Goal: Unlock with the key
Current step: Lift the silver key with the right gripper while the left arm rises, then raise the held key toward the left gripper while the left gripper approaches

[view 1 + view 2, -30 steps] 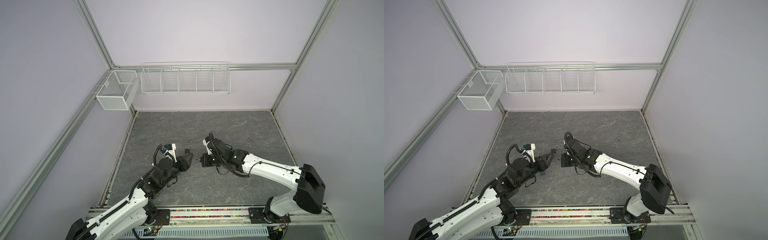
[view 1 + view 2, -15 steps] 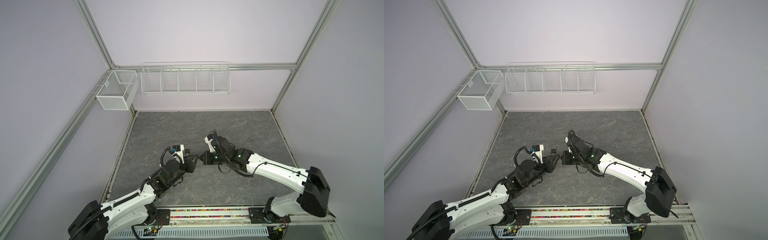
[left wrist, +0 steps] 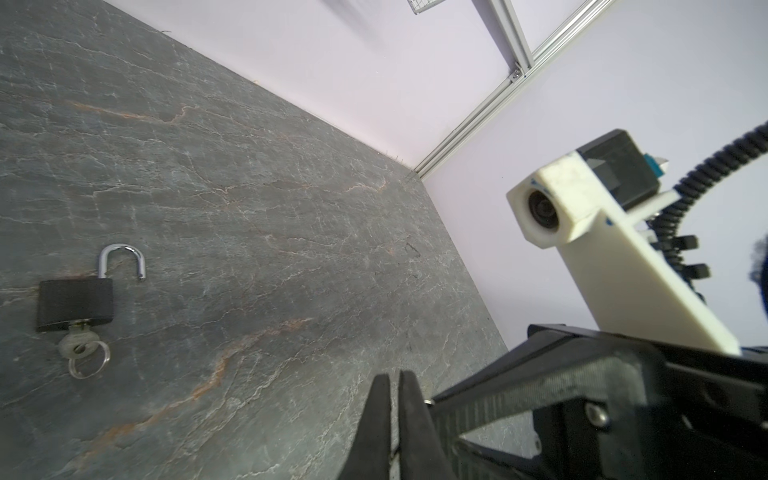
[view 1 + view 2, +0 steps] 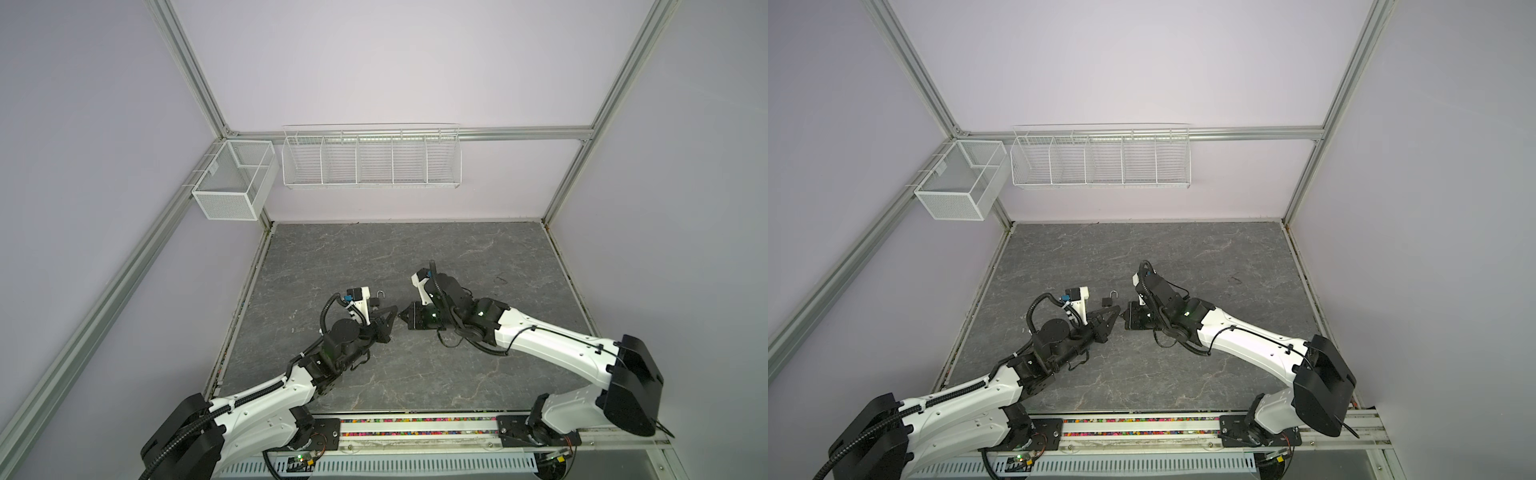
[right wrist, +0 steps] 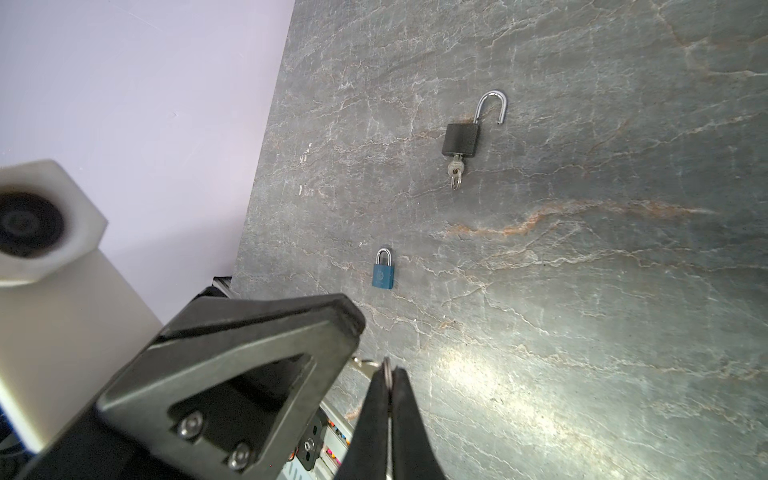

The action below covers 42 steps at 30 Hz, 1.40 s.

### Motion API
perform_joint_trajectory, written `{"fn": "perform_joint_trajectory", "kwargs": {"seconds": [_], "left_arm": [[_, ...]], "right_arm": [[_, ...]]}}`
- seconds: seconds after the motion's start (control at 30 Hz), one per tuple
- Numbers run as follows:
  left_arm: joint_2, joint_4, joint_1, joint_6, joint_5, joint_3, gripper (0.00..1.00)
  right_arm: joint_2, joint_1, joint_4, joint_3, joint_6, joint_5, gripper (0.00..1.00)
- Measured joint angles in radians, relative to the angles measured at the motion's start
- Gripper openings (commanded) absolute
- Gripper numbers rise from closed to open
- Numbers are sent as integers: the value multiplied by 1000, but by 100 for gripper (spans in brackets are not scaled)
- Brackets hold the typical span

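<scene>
I should keep the key (image 5: 388, 366) in my left gripper while my right gripper, now holding it by its ring (image 5: 365, 365), opens, backs off and takes it level.
A small silver key (image 5: 365, 363) hangs in the air between my two grippers over the middle of the table. My right gripper (image 5: 387, 370) (image 4: 402, 318) is shut on the key's ring, which shows between its tips. My left gripper (image 3: 394, 376) (image 4: 395, 309) meets it tip to tip. Its jaws are shut to a thin slit, and the key's other end runs in between its fingers (image 5: 291, 332). A blue padlock (image 5: 383, 275) with a closed shackle lies flat on the table in the right wrist view. The left arm hides it in both top views.
A black padlock (image 3: 75, 305) (image 5: 460, 139) (image 4: 1108, 300) lies just behind the grippers, with its shackle sprung open and its own key and ring in the keyhole. Two white wire baskets (image 4: 235, 185) (image 4: 372, 160) hang on the back and left walls. The side walls stand close by.
My left arm has swung right and forward to meet the right gripper, and its jaws have gone from open to shut. The right gripper has barely shifted and has stayed shut.
</scene>
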Motion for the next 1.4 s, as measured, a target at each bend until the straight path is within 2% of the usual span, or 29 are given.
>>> {"fn": "perform_joint_trajectory", "kwargs": {"seconds": [0.2, 0.3, 0.43, 0.5, 0.6, 0.67, 0.73, 0.8, 0.93, 1.13, 1.4], "left_arm": [[0, 4, 0, 3, 26, 1, 0], [0, 1, 0, 5, 29, 1, 0], [-2, -10, -2, 21, 21, 6, 0], [-5, -50, -2, 40, 12, 21, 0], [-21, -142, -1, 79, -6, 62, 0], [-38, -193, 8, 112, -5, 91, 0], [-51, -242, 42, 154, 34, 128, 0], [-53, -279, 91, 189, 96, 167, 0], [-43, -356, 177, 262, 247, 256, 0], [-5, -466, 188, 373, 420, 405, 0], [27, -546, 189, 454, 539, 491, 0]], "right_arm": [[-2, -2, 2, -3, 9, 0, 7], [-4, -3, 4, -8, 11, -1, 7], [-18, -6, 7, -15, 11, 0, 19], [-38, -6, 8, -21, 8, 8, 21], [-85, -10, 6, -30, -6, 27, 36], [-122, -19, 8, -40, -28, 27, 38], [-164, -43, 14, -58, -62, 4, 46], [-192, -76, 26, -68, -109, -49, 49], [-233, -132, 87, -95, -233, -204, 49], [-261, -275, 274, -217, -283, -464, 46], [-230, -295, 484, -259, -344, -647, 37]]}}
